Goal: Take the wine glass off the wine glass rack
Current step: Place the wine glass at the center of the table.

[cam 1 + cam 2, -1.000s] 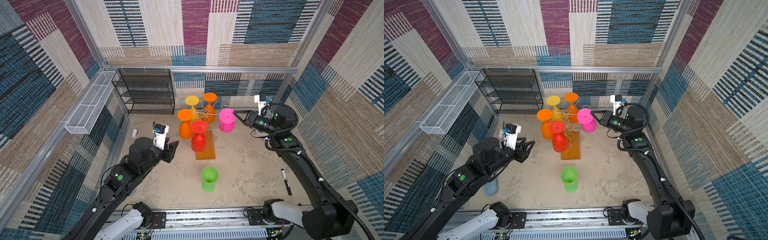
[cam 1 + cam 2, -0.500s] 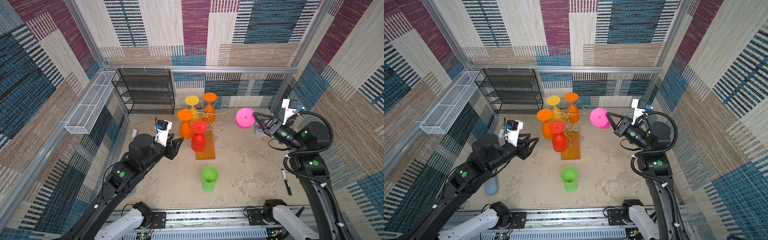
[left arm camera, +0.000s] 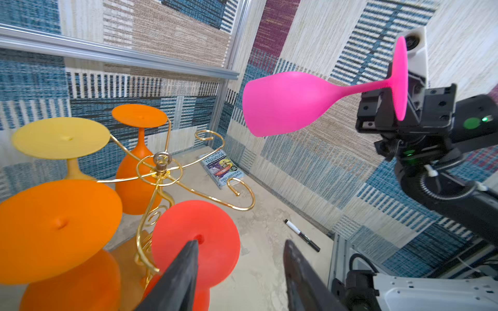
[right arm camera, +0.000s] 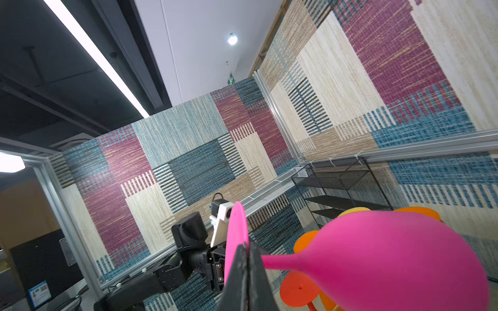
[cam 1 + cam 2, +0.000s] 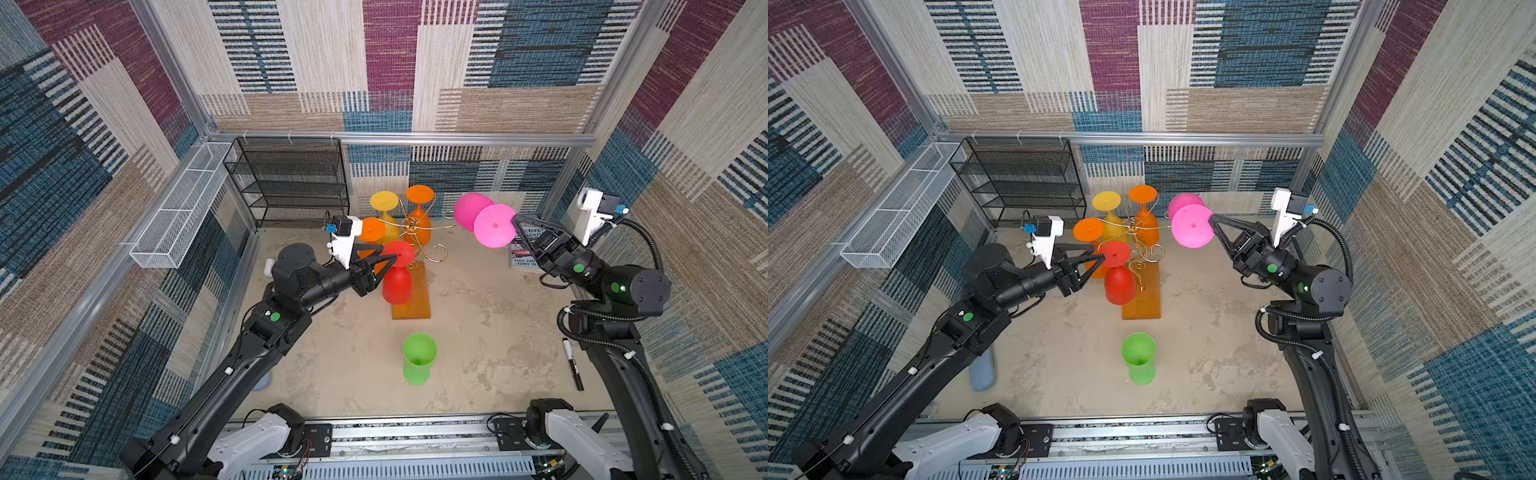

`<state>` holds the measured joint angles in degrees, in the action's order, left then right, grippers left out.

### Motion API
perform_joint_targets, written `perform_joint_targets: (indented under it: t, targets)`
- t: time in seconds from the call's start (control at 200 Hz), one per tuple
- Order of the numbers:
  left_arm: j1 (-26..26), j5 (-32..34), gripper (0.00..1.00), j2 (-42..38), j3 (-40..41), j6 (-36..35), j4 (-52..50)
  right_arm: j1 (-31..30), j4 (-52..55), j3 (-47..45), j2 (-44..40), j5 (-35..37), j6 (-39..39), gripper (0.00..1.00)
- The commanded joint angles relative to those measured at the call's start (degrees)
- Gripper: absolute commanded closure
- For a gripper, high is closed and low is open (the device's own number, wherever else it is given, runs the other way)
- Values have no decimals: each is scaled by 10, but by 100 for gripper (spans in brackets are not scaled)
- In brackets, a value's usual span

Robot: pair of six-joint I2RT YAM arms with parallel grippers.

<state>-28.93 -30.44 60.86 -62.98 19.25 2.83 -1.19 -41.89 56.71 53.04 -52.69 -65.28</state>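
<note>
The robot's left gripper should leave the red glass alone and grasp the pink wine glass by its bowl (image 5: 470,208) before putting it down, since the robot's right gripper is holding its foot (image 5: 493,226).
The gold wire wine glass rack (image 5: 412,226) stands on its orange-brown base (image 5: 411,301) at mid-table. A red glass (image 5: 397,284), a yellow one (image 5: 384,201) and two orange ones (image 5: 419,193) hang on it upside down. My right gripper (image 5: 517,220) is shut on the foot of the pink wine glass (image 5: 494,225). It holds the glass on its side in the air, right of the rack and clear of the arms (image 4: 390,258). My left gripper (image 5: 388,253) is open and empty at the red glass's foot (image 3: 204,229); whether it touches the foot does not show.
A green glass (image 5: 419,357) stands upright near the front. A book (image 5: 523,251) and a black marker (image 5: 573,368) lie at the right. A black mesh shelf (image 5: 291,183) stands at the back left beside a white wire basket (image 5: 178,208) on the left wall.
My right arm has drawn the pink wine glass off the rack to the right and tipped it sideways. My left gripper has moved in to the red glass's foot.
</note>
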Motion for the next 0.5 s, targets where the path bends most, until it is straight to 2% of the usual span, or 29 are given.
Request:
perform_joint_targets:
  t: [0.0, 0.09, 0.3, 0.496]
  targets:
    - [21, -128, 46, 24, 10, 89, 165, -11, -177, -12, 13, -30, -95, 100]
    - [34, -163, 46, 44, 9, 115, 218, -32, -221, -20, 29, -33, -118, 100]
    - [47, -202, 44, 66, -2, 117, 247, -106, -299, -22, 65, -44, -122, 100]
    - [62, -219, 42, 70, 11, 117, 275, -126, -368, -35, 83, -43, -130, 100]
